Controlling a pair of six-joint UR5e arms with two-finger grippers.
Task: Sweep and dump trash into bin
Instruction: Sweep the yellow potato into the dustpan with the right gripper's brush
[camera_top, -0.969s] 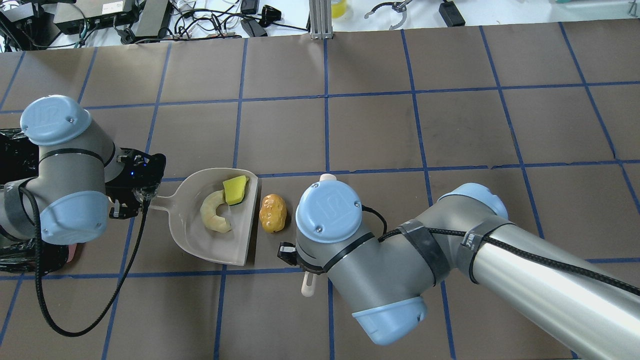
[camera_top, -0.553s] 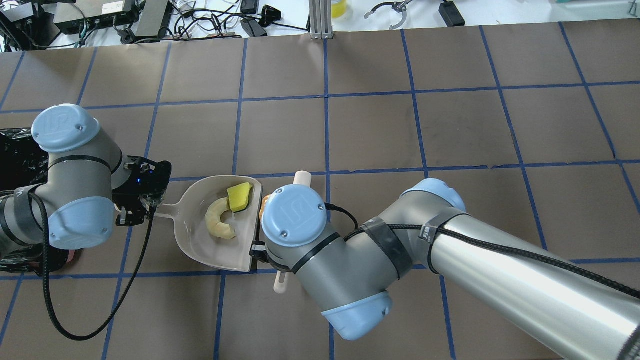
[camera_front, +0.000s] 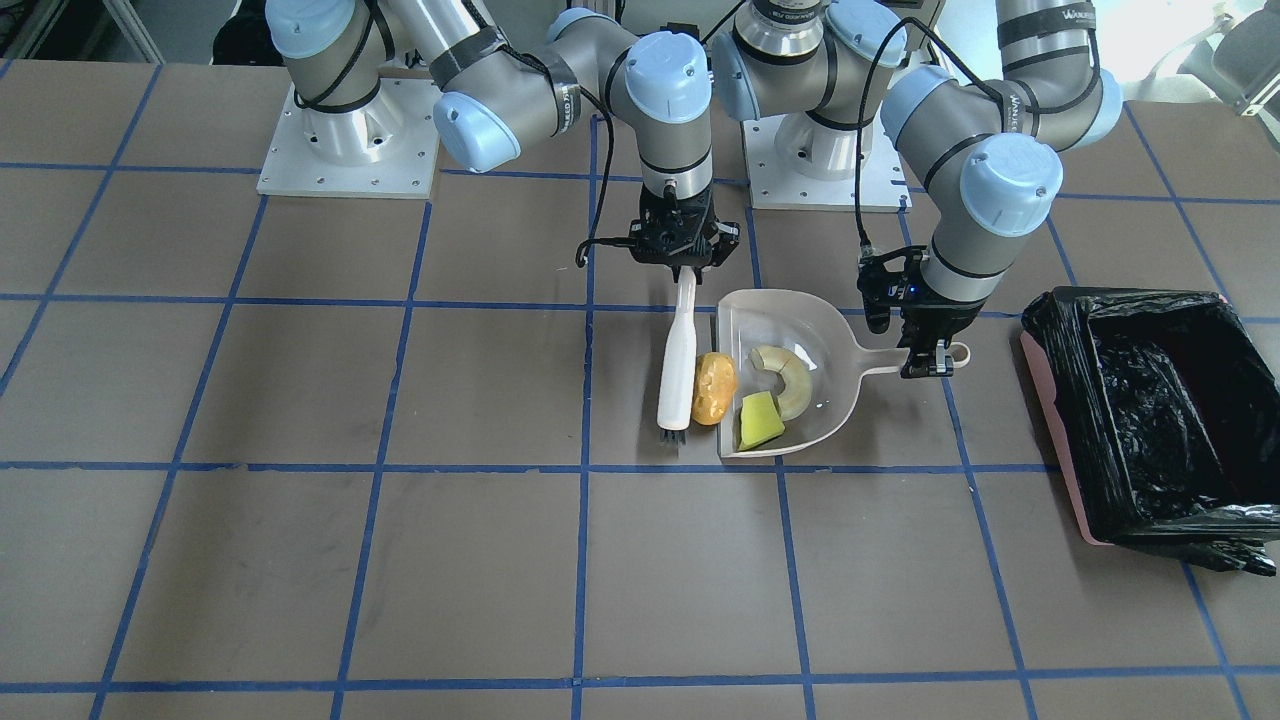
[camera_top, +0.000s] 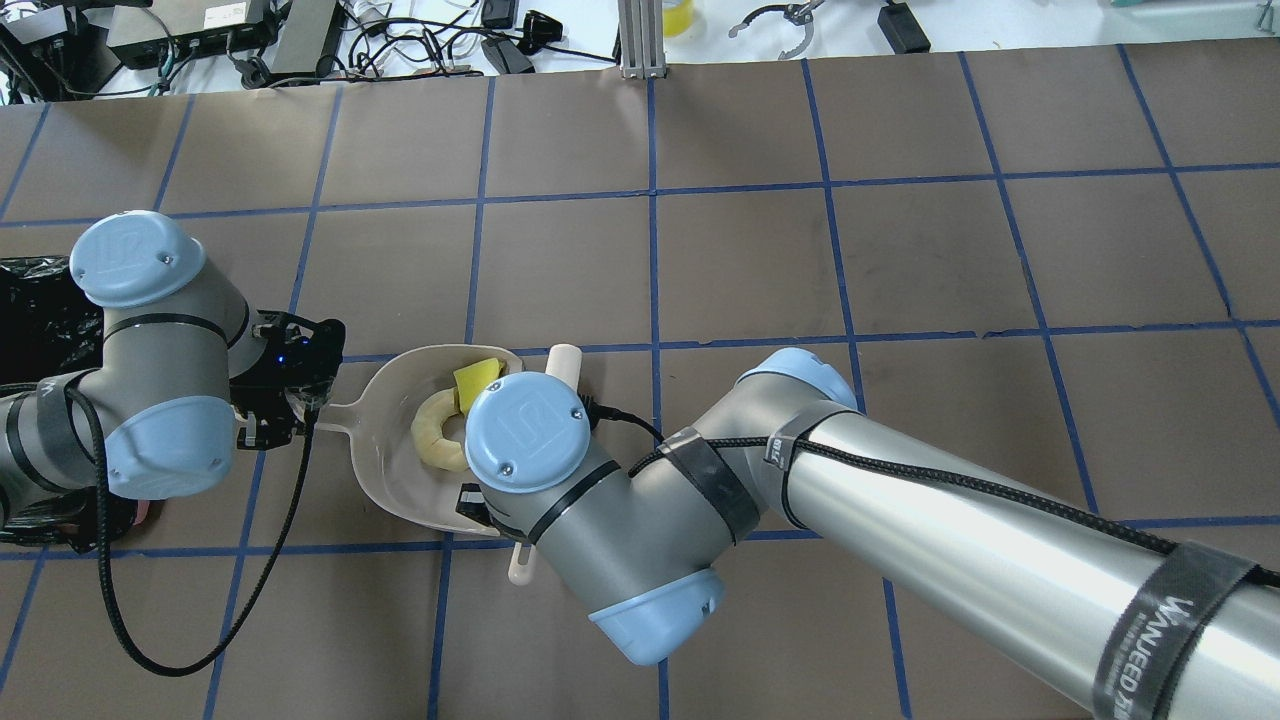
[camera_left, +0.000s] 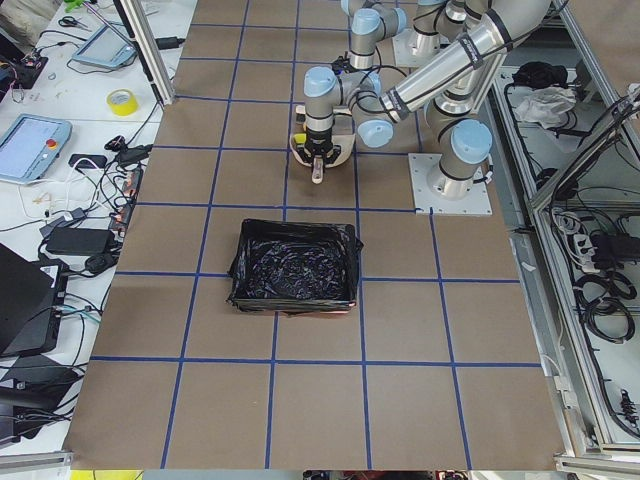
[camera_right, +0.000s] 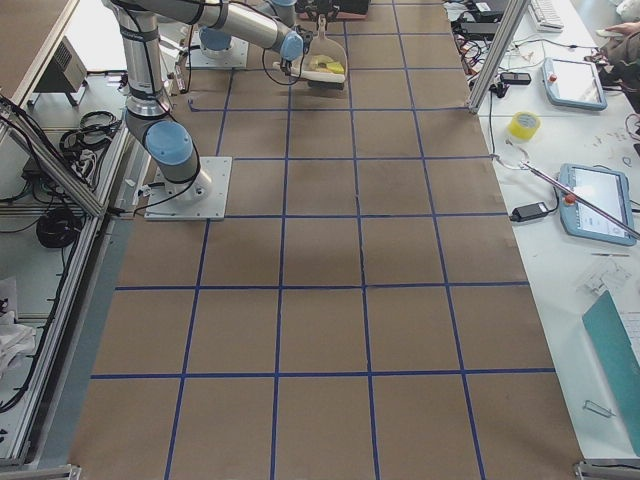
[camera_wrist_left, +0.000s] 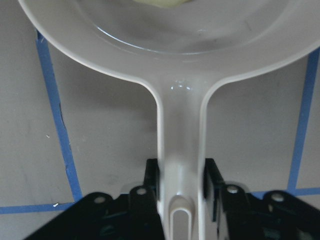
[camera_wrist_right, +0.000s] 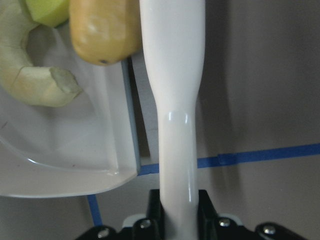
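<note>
My right gripper should push the blob inside and move away before my left gripper lifts the dustpan, because the amber blob is on the dustpan's edge.
The pale dustpan lies flat on the table. My left gripper is shut on its handle. Inside the pan lie a cream crescent and a yellow wedge. The amber blob sits at the pan's open lip, pressed between it and the white brush. My right gripper is shut on the brush handle. The wrist view shows the blob overlapping the lip. Apart from the pan, on the robot's left, stands the pink bin with its black bag.
The right arm's wrist covers the pan's mouth in the overhead view. Blue tape lines grid the brown table. Cables and devices lie beyond the far edge.
My right arm has swept the brush leftward, pushing the amber blob against the dustpan's lip. The dustpan and my left gripper shifted slightly toward the brush.
</note>
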